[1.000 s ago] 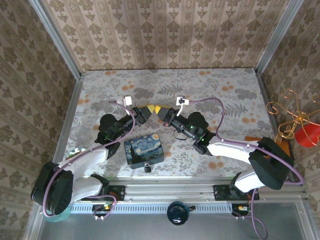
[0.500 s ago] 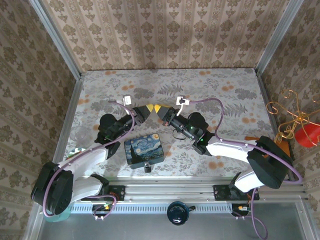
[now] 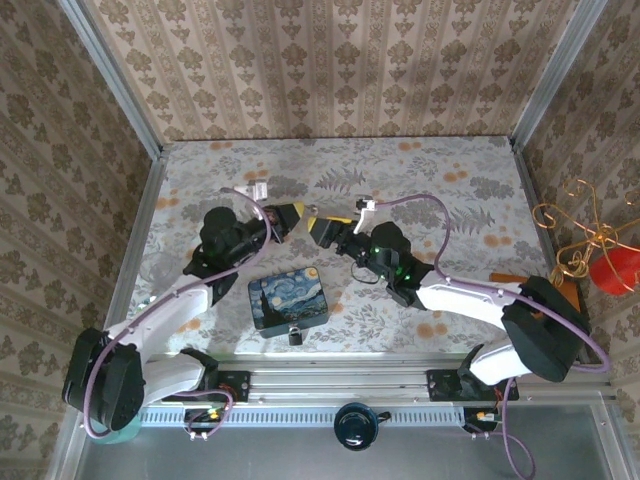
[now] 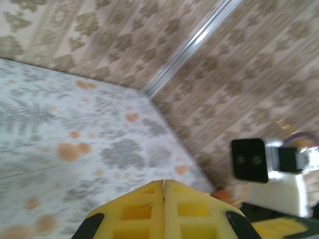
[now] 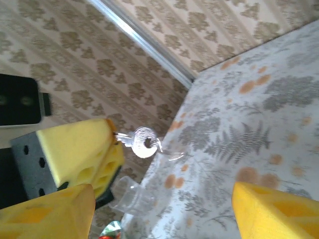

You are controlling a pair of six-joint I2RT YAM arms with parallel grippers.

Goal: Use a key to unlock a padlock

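The key (image 5: 123, 138) is held by its blade in my left gripper, so my right gripper should take hold of the key's round head (image 5: 144, 142) before the blade can go into the padlock.
The padlock (image 3: 296, 334), small and dark with a thin shackle, lies on the table just in front of the blue painted tin (image 3: 289, 298). My left gripper (image 3: 293, 213) hovers above the table's middle, shut on the key. The key (image 5: 143, 142) is silvery, with a thin wire ring through its head, and sticks out from the left gripper's yellow fingers (image 5: 79, 149). Seen from the left wrist, those fingers (image 4: 144, 209) are pressed together with a metal sliver at the tip (image 4: 164, 182). My right gripper (image 3: 319, 227) faces it, close by. It is open (image 5: 164, 191), nothing between its fingers.
A curly gold wire stand (image 3: 583, 237) and a red cup (image 3: 613, 268) stand off the table's right edge. The right wrist view has a clear plastic piece (image 5: 130, 196) below the key. Patterned walls close in the back and both sides.
The left arm has swung its wrist back and left, with its gripper now pointing right. The two grippers' tips, which met a second ago, stand slightly apart.
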